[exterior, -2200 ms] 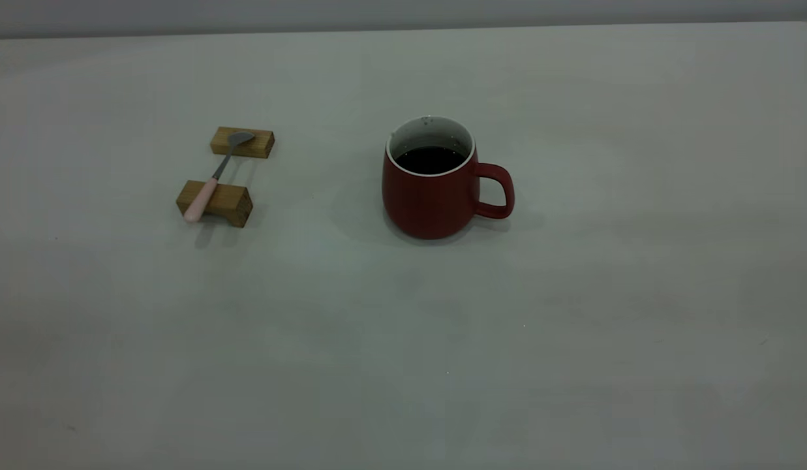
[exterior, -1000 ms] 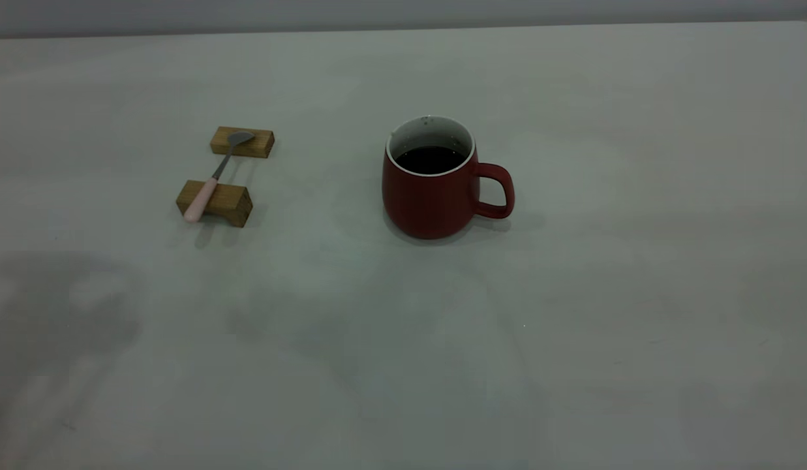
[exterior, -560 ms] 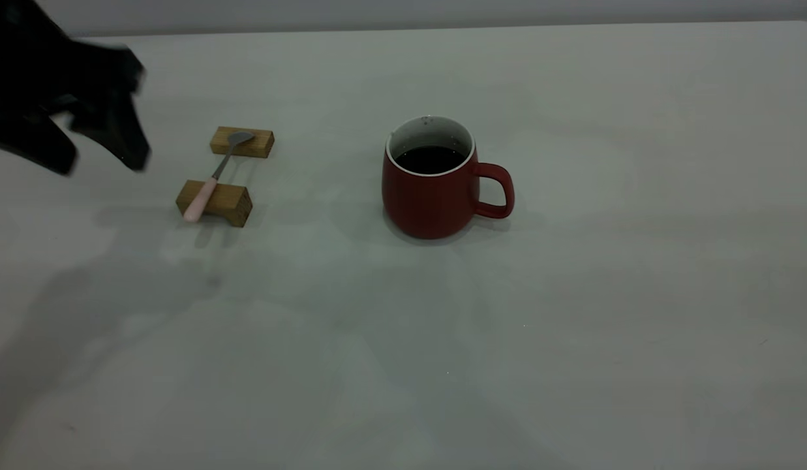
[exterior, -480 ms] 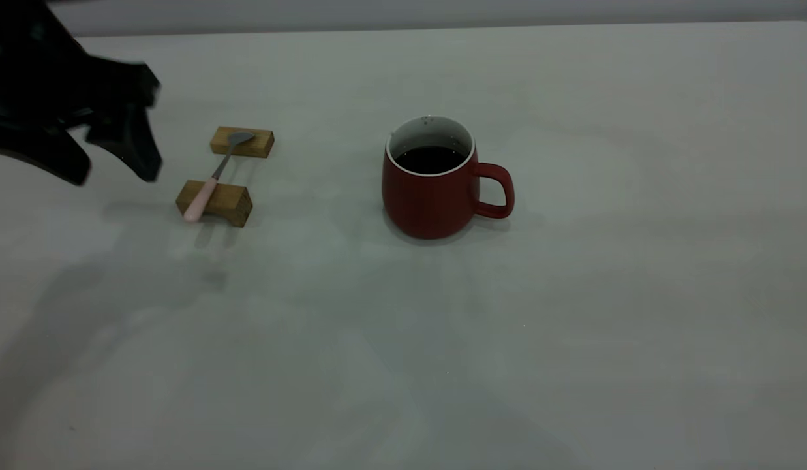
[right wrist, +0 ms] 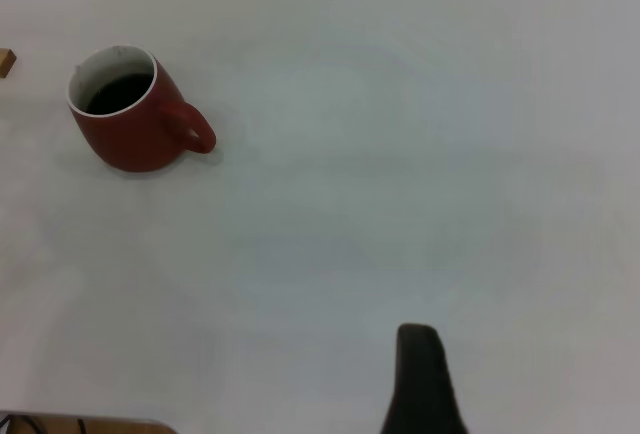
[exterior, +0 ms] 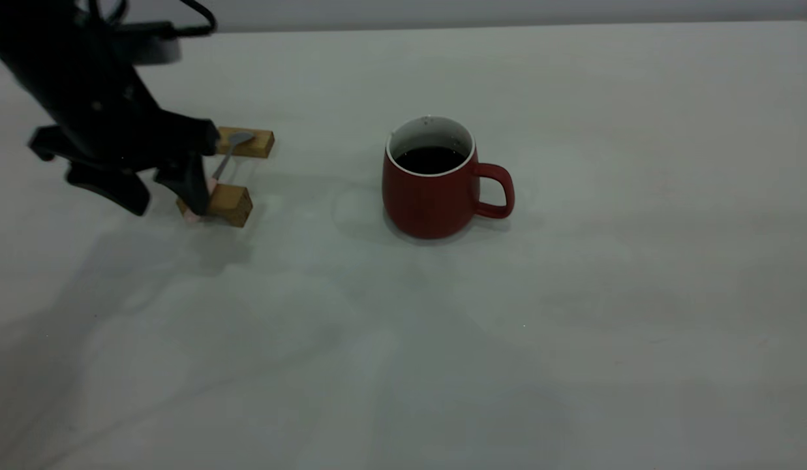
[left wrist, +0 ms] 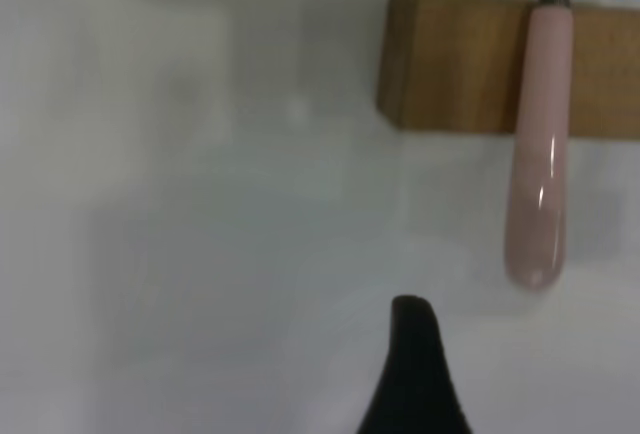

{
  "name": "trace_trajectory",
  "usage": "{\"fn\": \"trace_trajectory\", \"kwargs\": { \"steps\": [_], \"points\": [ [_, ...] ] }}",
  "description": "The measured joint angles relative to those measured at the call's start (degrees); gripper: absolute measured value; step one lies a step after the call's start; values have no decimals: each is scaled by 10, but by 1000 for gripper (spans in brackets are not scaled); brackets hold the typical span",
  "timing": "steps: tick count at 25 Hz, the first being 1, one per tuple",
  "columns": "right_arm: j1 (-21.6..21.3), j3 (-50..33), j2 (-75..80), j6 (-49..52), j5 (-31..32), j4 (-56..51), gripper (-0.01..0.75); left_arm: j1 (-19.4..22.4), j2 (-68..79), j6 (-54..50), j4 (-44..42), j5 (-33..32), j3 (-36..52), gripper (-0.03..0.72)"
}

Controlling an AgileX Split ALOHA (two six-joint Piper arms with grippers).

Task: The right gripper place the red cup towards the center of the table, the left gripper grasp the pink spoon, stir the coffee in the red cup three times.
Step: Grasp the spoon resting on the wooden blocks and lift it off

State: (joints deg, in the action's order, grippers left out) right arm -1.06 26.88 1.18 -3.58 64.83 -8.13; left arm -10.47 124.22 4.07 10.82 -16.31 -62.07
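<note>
The pink spoon (exterior: 225, 161) just lies across the wooden blocks' flat tops (exterior: 231, 192). I expect it will come free when I lift it, leaving both blocks where they are.
The red cup (exterior: 432, 189) stands upright near the middle of the table (exterior: 403, 339), handle to the right, with dark coffee (exterior: 431, 158) inside. The pink spoon (exterior: 226, 156) lies across two wooden blocks, and its pink handle (left wrist: 540, 154) overhangs the nearer one. My left gripper (exterior: 167, 196) is open at that handle end. One finger (exterior: 196, 192) covers the handle and the other sits to its left. It holds nothing. My right gripper is outside the exterior view. Its wrist view shows one black finger (right wrist: 420, 379), nothing beside it, and the cup (right wrist: 125, 124) far off.
The nearer wooden block (exterior: 228, 203) and the farther one (exterior: 253, 142) stand left of the cup, with about a cup's width of bare table between them and it. The table's far edge (exterior: 442, 27) runs along the back.
My left gripper came in from the upper left and dropped down to the spoon's handle end, still open. Cup, spoon and blocks have not moved.
</note>
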Motion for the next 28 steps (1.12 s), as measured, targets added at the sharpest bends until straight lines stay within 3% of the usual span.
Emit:
{"fn": "trace_trajectory", "kwargs": {
  "steps": [8, 14, 18, 24, 28],
  "points": [
    [0, 0, 0, 0, 0, 0, 592, -20, 56, 0, 0, 0, -40, 604],
    [0, 0, 0, 0, 0, 0, 592, -21, 58, 0, 0, 0, -41, 517],
    [0, 0, 0, 0, 0, 0, 592, -21, 58, 0, 0, 2, -41, 410],
    [0, 0, 0, 0, 0, 0, 592, -21, 58, 0, 0, 4, -41, 188],
    [0, 0, 0, 0, 0, 0, 592, -21, 58, -1, 0, 6, -41, 172]
  ]
}}
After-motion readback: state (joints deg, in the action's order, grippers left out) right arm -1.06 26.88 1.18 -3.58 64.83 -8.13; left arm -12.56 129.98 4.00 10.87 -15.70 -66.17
